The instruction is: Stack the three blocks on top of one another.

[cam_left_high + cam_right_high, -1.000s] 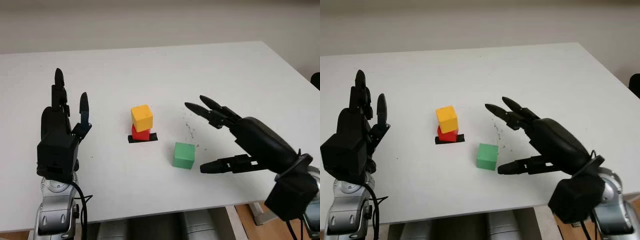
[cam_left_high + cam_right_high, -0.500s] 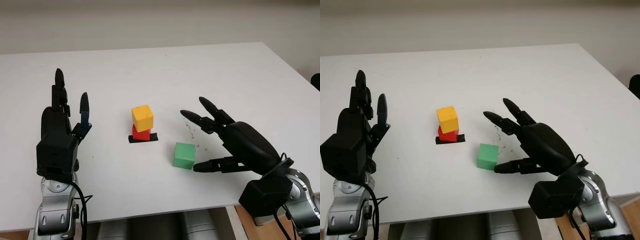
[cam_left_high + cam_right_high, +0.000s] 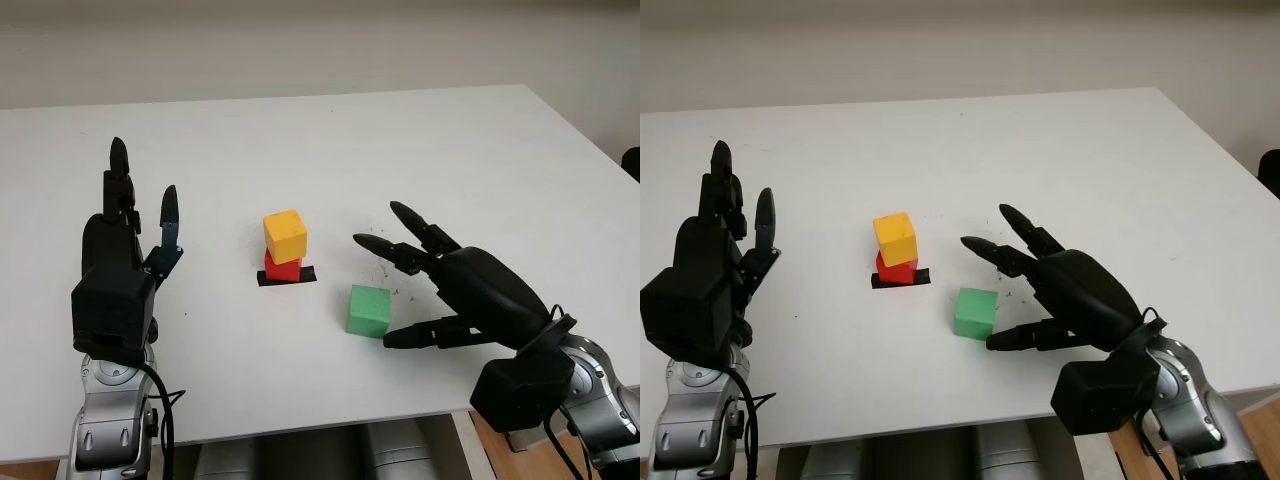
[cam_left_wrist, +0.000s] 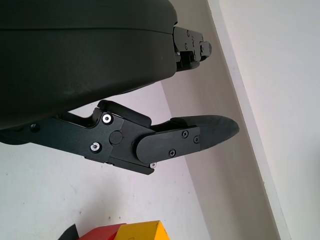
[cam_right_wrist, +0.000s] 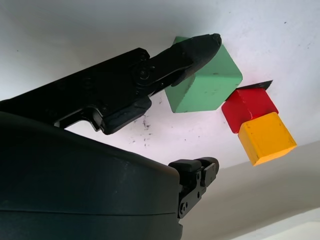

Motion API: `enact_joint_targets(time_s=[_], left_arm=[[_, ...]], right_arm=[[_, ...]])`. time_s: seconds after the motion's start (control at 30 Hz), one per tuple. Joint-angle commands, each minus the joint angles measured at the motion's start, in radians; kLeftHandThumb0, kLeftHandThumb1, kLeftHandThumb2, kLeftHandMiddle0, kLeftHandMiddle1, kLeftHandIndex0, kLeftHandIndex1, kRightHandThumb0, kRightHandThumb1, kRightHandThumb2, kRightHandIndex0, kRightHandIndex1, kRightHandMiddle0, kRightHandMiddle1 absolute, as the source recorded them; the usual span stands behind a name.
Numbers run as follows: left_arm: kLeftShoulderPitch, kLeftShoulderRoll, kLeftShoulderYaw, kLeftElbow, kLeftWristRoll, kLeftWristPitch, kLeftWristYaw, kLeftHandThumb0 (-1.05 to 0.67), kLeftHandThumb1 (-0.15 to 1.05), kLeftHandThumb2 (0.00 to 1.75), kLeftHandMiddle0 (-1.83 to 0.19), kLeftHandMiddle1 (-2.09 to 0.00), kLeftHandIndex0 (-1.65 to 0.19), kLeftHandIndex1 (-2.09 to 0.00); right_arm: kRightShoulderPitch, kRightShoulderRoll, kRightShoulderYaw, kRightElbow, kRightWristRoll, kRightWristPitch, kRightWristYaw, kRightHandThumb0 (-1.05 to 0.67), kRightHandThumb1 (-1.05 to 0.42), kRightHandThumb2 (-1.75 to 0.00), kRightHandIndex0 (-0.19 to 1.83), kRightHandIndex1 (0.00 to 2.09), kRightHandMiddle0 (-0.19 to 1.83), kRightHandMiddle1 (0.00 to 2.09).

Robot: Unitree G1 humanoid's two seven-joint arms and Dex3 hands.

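Note:
The yellow block [image 3: 286, 236] should shift but stay up when I put the green block on top, because its edges sit crooked [image 3: 284, 257] over the red block.
A yellow block [image 3: 285, 235] stands on a red block [image 3: 282, 268], which sits on a black mark [image 3: 286, 277] at the table's middle. A green block [image 3: 367, 310] lies on the table just right of and nearer than that stack. My right hand [image 3: 395, 290] is open right beside the green block, its thumb [image 3: 412, 337] at the block's near right corner and two fingers [image 3: 385, 249] beyond it. The right wrist view has the thumb [image 5: 190, 50] against the green block [image 5: 207, 85], with the red and yellow blocks [image 5: 260, 125] past it. My left hand [image 3: 135, 215] is open, raised at the left.
The white table [image 3: 330, 150] stretches far beyond the blocks. Small dark specks [image 3: 382, 262] mark the surface right of the stack. The table's near edge [image 3: 300, 425] runs just in front of both arms.
My right hand has moved left and closer to the green block, its thumb now at the block's corner. The left hand and all blocks have stayed put.

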Motion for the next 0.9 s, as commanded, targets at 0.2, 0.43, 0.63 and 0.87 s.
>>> enact_joint_targets(time_s=[0.2, 0.43, 0.63, 0.87], left_arm=[[0.005, -0.005, -0.001, -0.025, 0.010, 0.019, 0.013, -0.64, 1.05, 0.55, 0.04, -0.05, 0.02, -0.06], [0.011, -0.007, -0.007, -0.033, 0.020, 0.029, 0.013, -0.61, 1.05, 0.54, 0.03, -0.06, 0.01, -0.06], [0.014, -0.008, -0.007, -0.032, 0.017, 0.023, 0.012, -0.62, 1.05, 0.53, 0.03, -0.06, 0.01, -0.06], [0.020, -0.007, -0.010, -0.029, 0.019, 0.012, 0.013, -0.61, 1.05, 0.53, 0.03, -0.06, 0.02, -0.05]], right_arm=[[0.021, 0.003, 0.026, -0.063, 0.025, 0.037, 0.036, -0.74, -0.95, -0.06, -0.11, 0.05, 0.30, 0.05], [0.021, 0.025, 0.045, -0.035, 0.009, 0.049, 0.002, -0.70, -0.95, -0.06, -0.09, 0.06, 0.32, 0.06], [0.008, 0.045, 0.054, 0.019, -0.032, 0.038, -0.070, -0.66, -0.94, -0.05, -0.04, 0.08, 0.38, 0.09], [-0.022, 0.038, 0.074, 0.093, -0.078, 0.003, -0.144, -0.61, -0.96, -0.06, -0.01, 0.07, 0.41, 0.10]])
